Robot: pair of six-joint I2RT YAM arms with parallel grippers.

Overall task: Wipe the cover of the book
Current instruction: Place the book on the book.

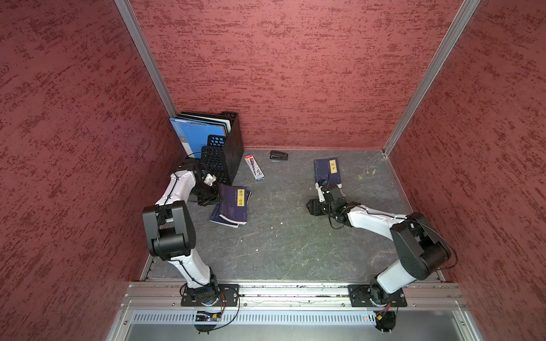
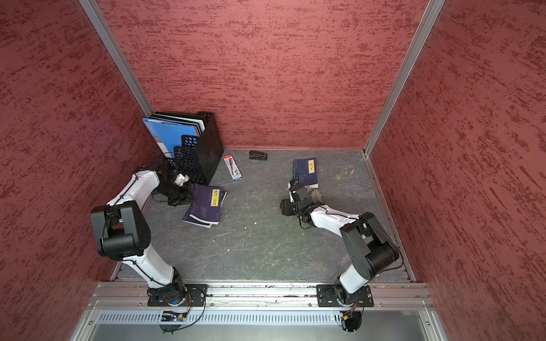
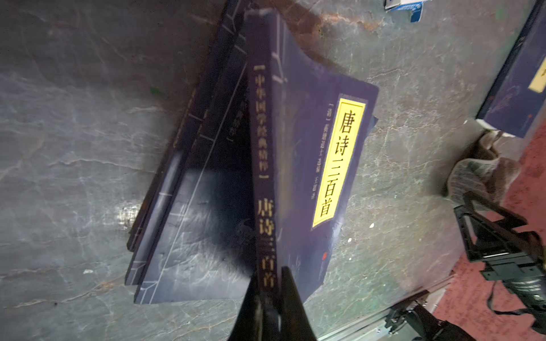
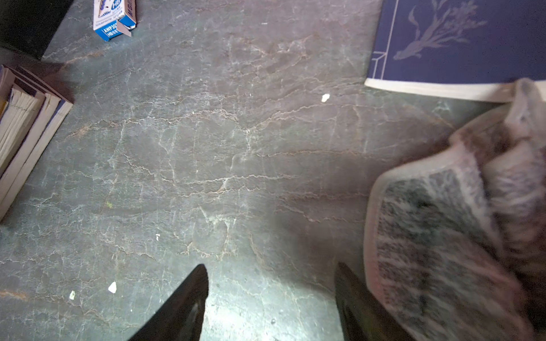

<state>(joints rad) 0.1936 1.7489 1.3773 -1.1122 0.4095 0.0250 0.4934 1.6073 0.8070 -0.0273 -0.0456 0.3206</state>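
Observation:
My left gripper goes on lowering the spine of the dark blue book (image 1: 231, 204), lying cover up over the other dark books (image 1: 217, 218), until it meets them, then releases it.
A dark blue book (image 1: 236, 203) (image 3: 307, 153) with a yellow title label rests tilted on two other dark books (image 3: 189, 236) at the left of the table. My left gripper (image 3: 269, 274) is shut on the lower end of its spine, which is raised. A second blue book (image 1: 328, 172) (image 4: 458, 38) lies flat at the back right. A crumpled grey-brown cloth (image 4: 449, 224) (image 2: 314, 193) lies on the table at that book's near edge. My right gripper (image 4: 271, 267) stands open just beside the cloth, over bare table, with nothing between its fingers.
A black mesh file holder (image 1: 224, 147) with blue folders stands in the back left corner. A blue and white pen box (image 1: 254, 166) and a black stapler (image 1: 278, 155) lie near the back wall. Red walls enclose three sides.

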